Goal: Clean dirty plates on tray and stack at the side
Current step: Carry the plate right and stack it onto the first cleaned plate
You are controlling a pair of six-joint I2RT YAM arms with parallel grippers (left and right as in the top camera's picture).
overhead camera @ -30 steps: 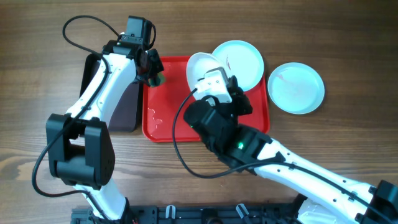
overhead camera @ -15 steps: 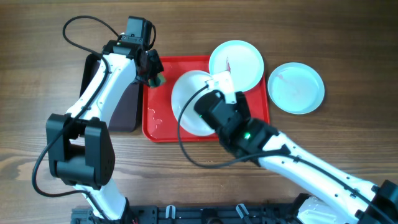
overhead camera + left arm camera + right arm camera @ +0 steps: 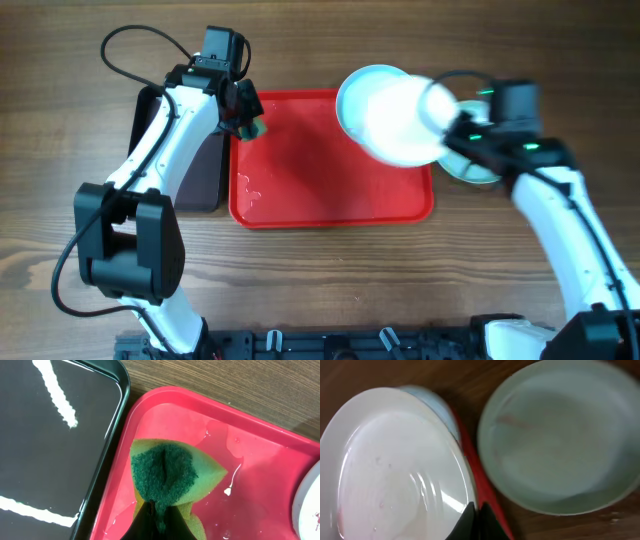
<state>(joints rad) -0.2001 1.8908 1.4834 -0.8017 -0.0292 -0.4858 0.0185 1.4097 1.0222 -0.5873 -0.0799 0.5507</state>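
Note:
The pale plate [image 3: 400, 122] and the plate [image 3: 470, 170] beside the red tray are both facing up, so the robot's right gripper should go on carrying until one plate rests on top of the other.
The red tray [image 3: 320, 190] lies mid-table. My right gripper [image 3: 448, 128] is shut on the rim of one pale plate [image 3: 395, 125] and holds it, blurred, above the tray's far right corner. In the right wrist view the gripper [image 3: 479, 516] pinches that plate [image 3: 395, 470]. A second plate [image 3: 355, 85] lies under it on the tray, mostly hidden; only its edge [image 3: 435, 402] shows. A third plate [image 3: 470, 172] with faint red smears lies on the table right of the tray [image 3: 560, 445]. My left gripper [image 3: 248, 122] is shut on a green sponge [image 3: 170, 472] at the tray's far left corner.
A black tray [image 3: 205, 175] lies just left of the red tray, partly under my left arm; it also shows in the left wrist view [image 3: 50, 450]. Water drops sit on the red tray's floor [image 3: 260, 470].
My right arm has swung from the middle of the tray to the far right, carrying the plate up and right towards the plate on the table. The left arm has not moved.

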